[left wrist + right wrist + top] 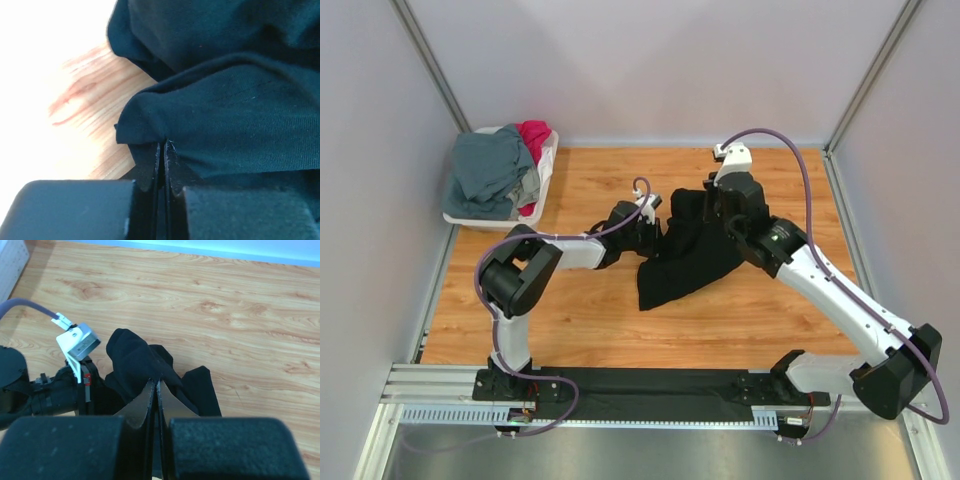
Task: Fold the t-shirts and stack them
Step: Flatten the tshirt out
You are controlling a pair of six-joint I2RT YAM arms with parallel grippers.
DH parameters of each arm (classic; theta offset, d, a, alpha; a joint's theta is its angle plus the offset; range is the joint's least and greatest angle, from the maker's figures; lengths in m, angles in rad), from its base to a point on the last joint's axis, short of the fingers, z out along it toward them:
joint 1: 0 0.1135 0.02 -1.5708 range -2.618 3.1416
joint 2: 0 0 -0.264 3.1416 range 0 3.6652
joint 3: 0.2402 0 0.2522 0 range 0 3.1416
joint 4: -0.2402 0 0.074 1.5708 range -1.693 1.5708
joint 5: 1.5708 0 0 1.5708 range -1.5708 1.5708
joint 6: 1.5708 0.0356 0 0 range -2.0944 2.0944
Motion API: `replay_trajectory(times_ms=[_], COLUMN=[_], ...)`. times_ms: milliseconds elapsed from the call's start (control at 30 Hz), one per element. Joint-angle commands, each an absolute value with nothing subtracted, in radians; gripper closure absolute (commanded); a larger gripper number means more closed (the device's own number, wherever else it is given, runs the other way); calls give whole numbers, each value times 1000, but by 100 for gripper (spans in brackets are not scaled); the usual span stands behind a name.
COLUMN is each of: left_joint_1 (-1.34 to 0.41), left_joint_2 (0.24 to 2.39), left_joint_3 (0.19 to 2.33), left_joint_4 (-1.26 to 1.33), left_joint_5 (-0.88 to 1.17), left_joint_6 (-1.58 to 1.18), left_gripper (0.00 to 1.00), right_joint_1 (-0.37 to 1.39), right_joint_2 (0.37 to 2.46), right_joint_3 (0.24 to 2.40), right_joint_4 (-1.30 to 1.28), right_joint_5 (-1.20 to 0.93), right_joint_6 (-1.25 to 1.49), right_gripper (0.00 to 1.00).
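Note:
I should lift the t-shirt's folded edge toward the basket [504, 182] with my left gripper and stretch the cloth before folding, because the black t-shirt lies bunched [692, 252] close around both grippers.
The black t-shirt [685, 262] lies bunched on the wooden table, mid-right. My left gripper [654, 226] is at its left edge, and in the left wrist view its jaws [163, 145] are shut on a folded rim of the black cloth [235, 110]. My right gripper [716, 206] is over the shirt's far part; its jaws [156, 381] are shut on a raised peak of the black fabric [135, 357]. A slate grey-blue t-shirt [490, 170] and a magenta-red t-shirt [533, 136] sit heaped in the basket.
The white plastic basket [462, 216] stands at the far left of the table, against the left wall. Bare wood [590, 320] stretches in front of the black shirt. Walls close in the back and both sides.

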State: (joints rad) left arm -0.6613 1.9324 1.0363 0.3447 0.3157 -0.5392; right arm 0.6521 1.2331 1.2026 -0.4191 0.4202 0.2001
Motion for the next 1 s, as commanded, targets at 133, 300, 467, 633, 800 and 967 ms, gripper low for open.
replay_trajectory(times_ms=[133, 300, 467, 633, 800, 967], left_joint_1=[-646, -571, -514, -486, -486, -486], left_joint_2=[1702, 1439, 1271, 1174, 1141, 1115], left_joint_3=[1100, 1163, 1304, 1445, 1555, 1609], left_joint_4=[168, -67, -239, -314, -367, -394], left_joint_5=[24, -209, -417, -459, -494, -482], left_joint_6=[-416, -358, -264, -158, -54, -8], left_gripper=[100, 100, 100, 100, 100, 100], right_joint_1=[569, 443, 419, 417, 417, 417], right_joint_2=[1232, 1243, 1232, 1226, 1218, 1177], right_joint_3=[1261, 1327, 1388, 1414, 1462, 1477], right_joint_4=[-472, -523, -511, -502, -538, -534], right_joint_5=[538, 445, 422, 382, 409, 413], right_joint_6=[273, 322, 288, 288, 262, 242], right_gripper=[100, 99, 100, 100, 99, 100])
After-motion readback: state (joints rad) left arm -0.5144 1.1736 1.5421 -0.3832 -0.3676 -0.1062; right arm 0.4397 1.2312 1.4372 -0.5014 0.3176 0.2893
